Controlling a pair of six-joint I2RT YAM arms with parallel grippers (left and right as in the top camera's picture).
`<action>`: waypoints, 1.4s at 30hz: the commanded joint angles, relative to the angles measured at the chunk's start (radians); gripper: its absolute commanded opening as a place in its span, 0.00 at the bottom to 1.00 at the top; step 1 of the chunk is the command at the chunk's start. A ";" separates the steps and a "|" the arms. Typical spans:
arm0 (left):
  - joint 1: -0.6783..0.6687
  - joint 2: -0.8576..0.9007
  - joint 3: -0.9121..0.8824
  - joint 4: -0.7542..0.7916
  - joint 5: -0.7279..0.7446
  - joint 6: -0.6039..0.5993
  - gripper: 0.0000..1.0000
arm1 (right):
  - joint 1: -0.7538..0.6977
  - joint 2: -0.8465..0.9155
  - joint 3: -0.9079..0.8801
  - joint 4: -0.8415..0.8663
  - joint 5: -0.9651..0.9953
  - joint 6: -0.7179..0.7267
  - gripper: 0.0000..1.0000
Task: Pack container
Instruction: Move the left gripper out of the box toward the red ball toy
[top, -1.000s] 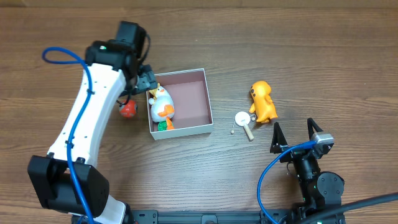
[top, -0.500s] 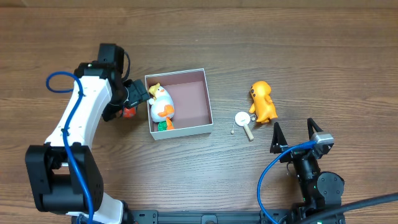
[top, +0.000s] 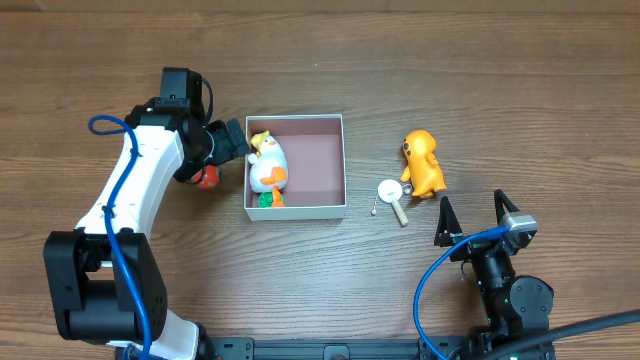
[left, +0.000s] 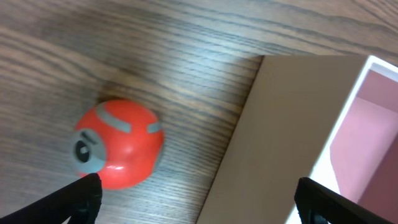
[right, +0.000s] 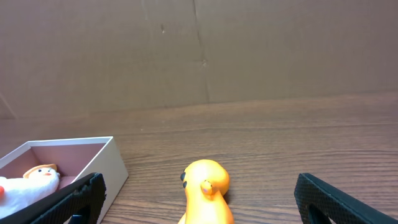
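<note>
The red ball (left: 121, 143) is at one finger of my left gripper, which spans the container's outside (left: 283, 127), so next I back away until my fingers are on both sides of the red ball.
The container (top: 300, 211), white-walled and pink inside, sits left of centre on the table. It holds a white and orange duck toy (top: 268, 168) and a small green piece (top: 264, 200). My left gripper (top: 232, 148) hangs open at its left wall. In the left wrist view the left gripper (left: 199, 202) spans the container's outer wall (left: 280, 137), with a red ball (left: 118, 143) just ahead of its left finger. An orange toy (top: 422, 163) stands to the right of the container. My right gripper (top: 470, 215) is open and empty, well short of the orange toy (right: 206, 186).
A small white disc with a short stick (top: 392, 192) lies beside the orange toy. The red ball (top: 206, 178) rests on the table left of the container, under the left arm. Blue cables loop off both arms.
The left arm came down, then its gripper came against the container's left wall. The container slid slightly right and turned square. The right arm stayed still.
</note>
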 joint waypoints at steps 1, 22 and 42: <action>-0.005 0.001 -0.008 0.010 0.029 0.056 1.00 | -0.005 -0.010 -0.010 0.006 -0.006 -0.003 1.00; 0.087 -0.018 0.047 -0.061 -0.032 0.152 1.00 | -0.005 -0.010 -0.010 0.006 -0.006 -0.003 1.00; 0.087 -0.018 0.046 -0.209 -0.172 0.208 1.00 | -0.005 -0.010 -0.010 0.006 -0.006 -0.003 1.00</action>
